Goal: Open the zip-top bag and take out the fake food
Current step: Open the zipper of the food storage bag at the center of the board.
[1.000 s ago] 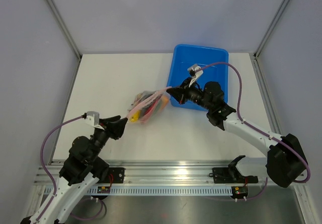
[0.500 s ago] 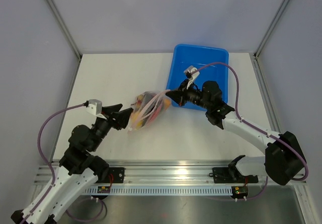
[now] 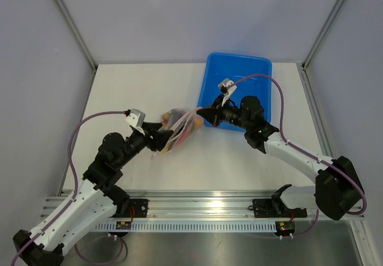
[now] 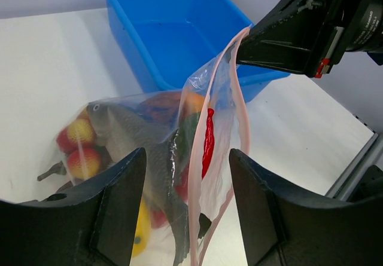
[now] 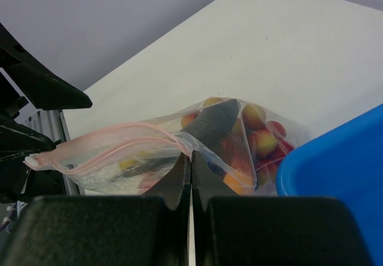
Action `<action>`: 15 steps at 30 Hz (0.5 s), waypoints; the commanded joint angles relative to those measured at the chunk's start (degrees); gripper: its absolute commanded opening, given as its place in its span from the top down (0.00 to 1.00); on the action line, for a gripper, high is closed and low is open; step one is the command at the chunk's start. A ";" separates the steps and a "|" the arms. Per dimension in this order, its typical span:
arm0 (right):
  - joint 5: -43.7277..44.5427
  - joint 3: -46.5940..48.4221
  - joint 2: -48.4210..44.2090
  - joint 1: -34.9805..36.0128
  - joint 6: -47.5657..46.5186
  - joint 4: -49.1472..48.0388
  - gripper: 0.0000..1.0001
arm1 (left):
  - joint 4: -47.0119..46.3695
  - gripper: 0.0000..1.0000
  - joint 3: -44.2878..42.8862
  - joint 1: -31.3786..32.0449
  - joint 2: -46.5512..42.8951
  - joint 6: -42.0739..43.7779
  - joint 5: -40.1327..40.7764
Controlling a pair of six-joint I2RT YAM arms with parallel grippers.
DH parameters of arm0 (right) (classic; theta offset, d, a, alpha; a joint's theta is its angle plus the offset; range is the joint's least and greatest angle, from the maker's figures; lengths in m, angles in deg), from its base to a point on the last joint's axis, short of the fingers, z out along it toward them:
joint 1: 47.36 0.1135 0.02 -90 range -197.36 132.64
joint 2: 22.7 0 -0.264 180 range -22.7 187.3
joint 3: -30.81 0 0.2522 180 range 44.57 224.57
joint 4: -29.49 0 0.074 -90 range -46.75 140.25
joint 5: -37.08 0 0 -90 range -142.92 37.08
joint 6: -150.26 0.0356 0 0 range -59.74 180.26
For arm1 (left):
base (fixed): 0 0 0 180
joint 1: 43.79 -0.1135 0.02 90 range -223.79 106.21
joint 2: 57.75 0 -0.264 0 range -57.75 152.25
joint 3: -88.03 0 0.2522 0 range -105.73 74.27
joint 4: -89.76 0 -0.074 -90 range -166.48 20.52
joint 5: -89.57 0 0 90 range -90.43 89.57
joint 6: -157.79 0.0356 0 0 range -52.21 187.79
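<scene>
The robot's right gripper is stretching the bag's pink strips into a narrow loop point(image 4: 220, 140), so the left gripper should pinch one strip before the right gripper takes it nearer the strip's middle point(image 4: 201, 125).
The clear zip-top bag point(image 3: 175, 128) lies on the table between the arms, its edge lifted by the right gripper only, holding the fake food: a grey fish point(image 4: 134, 135), a red pepper point(image 4: 207, 139), red-yellow pieces point(image 4: 81, 147) and orange bits point(image 5: 236, 179). My right gripper point(image 3: 201, 112) is shut on the bag's upper edge by the pink zipper strip point(image 5: 119, 139), and it shows in the left wrist view point(image 4: 281, 36). My left gripper point(image 3: 158, 139) is open, its fingers point(image 4: 116, 212) either side of the bag's lower end without pinching it. The two pink strips point(image 4: 239, 107) stand apart in a narrow loop.
The blue plastic tub point(image 3: 238, 86) stands at the back right, just behind the right gripper, and fills the top of the left wrist view point(image 4: 179, 33). The white table point(image 3: 137, 89) is bounded by grey walls and a metal rail at the near edge.
My left arm has reached forward and right, so its open jaws now straddle the bag's lower end. The right gripper has lowered the bag edge slightly, then stayed still.
</scene>
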 commanded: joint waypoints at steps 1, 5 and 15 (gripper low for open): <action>-1.35 3.05 -0.19 -0.20 -1.10 -1.08 1.00 | -5.87 0.40 -1.36 -0.05 2.08 0.89 -5.07; -1.43 3.49 0.51 -0.20 -1.02 -0.73 1.00 | -6.84 0.45 -1.09 -0.05 3.58 1.24 -6.48; -1.79 3.75 0.95 0.15 -1.46 -0.38 1.00 | -7.10 0.58 -1.27 -0.05 7.36 2.47 -6.84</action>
